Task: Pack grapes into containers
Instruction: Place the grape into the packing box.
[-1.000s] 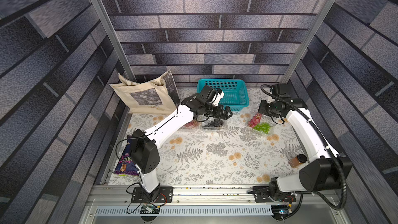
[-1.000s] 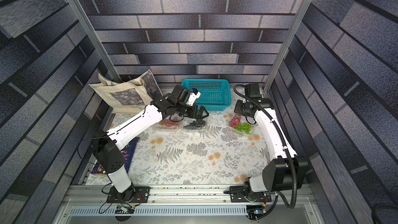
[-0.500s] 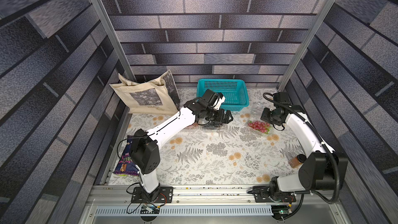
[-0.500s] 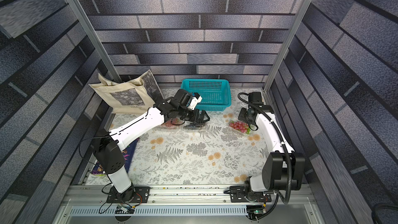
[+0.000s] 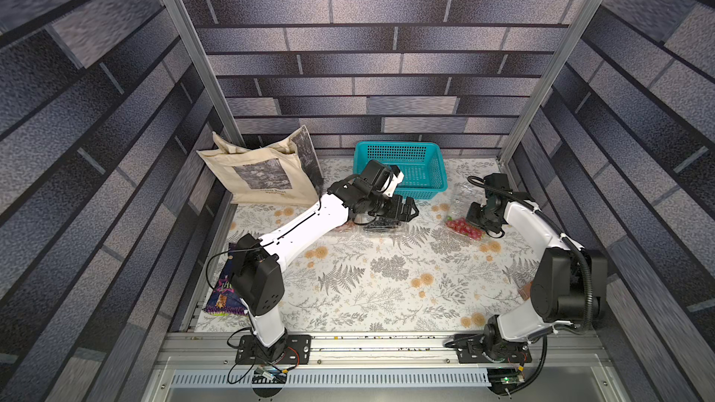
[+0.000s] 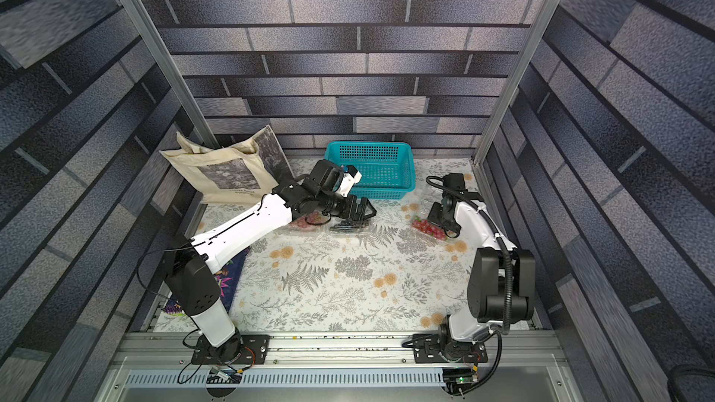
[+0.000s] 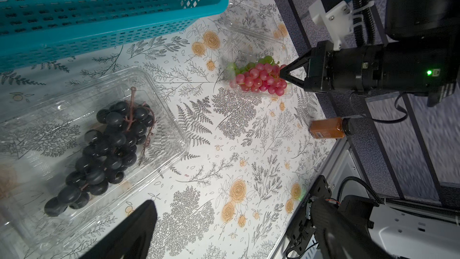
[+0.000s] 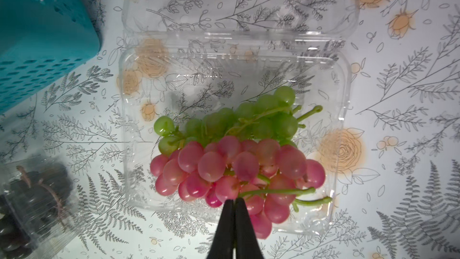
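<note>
I keep lowering my right gripper, as the red grapes (image 8: 230, 166) line up lengthwise with the clear container (image 8: 232, 132) above its green grapes, until they rest inside, and then let go.
A clear container (image 8: 341, 88) lies with its lid (image 8: 249, 1) folded open. Green grapes (image 8: 251, 118) rest in it with red grapes (image 8: 224, 163) on top. My right gripper (image 8: 234, 200) is shut, its tips pinching at the stem end of the red bunch; it also shows in both top views (image 5: 469, 221) (image 6: 435, 222). A second open container (image 7: 171, 118) holds dark grapes (image 7: 112, 140). My left gripper (image 7: 231, 232) hovers open beside it, nothing between its fingers (image 7: 134, 225). Another container with red grapes (image 6: 307, 222) shows partly under the left arm.
A teal basket (image 5: 402, 164) stands at the back, close behind the left gripper (image 5: 402, 208). A beige tote bag (image 5: 263, 175) leans at the back left. A snack packet (image 5: 222, 291) lies by the left arm's base. An amber bottle (image 7: 328, 128) lies near the right edge.
My right gripper has come down with the red bunch, which now lies on the green grapes in the container. The left gripper has barely shifted and stays open.
</note>
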Tool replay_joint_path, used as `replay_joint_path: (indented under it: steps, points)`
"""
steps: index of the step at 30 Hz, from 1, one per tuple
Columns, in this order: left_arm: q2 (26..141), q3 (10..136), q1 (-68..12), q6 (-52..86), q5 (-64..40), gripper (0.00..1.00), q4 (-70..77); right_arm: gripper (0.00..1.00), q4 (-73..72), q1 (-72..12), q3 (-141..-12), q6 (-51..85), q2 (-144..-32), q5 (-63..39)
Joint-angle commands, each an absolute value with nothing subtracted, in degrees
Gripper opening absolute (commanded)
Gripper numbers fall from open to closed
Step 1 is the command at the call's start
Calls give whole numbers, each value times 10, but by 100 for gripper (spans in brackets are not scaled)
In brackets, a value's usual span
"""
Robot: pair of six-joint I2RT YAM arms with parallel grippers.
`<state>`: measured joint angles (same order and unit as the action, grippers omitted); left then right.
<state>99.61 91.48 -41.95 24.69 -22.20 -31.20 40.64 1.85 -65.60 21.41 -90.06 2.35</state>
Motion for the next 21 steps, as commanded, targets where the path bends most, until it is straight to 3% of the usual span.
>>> replay_joint_path:
  steps: [1, 11, 21]
  points:
    - [977, 904, -425, 261, -215, 100, -303, 0, 395, 27, -657, 227, -921, 30]
    - [982, 899, -427, 276, -215, 100, -290, 2, 390, 34, -695, 233, -984, 22]
    - [981, 900, -428, 275, -211, 100, -275, 33, 414, 38, -703, 225, -926, 34]
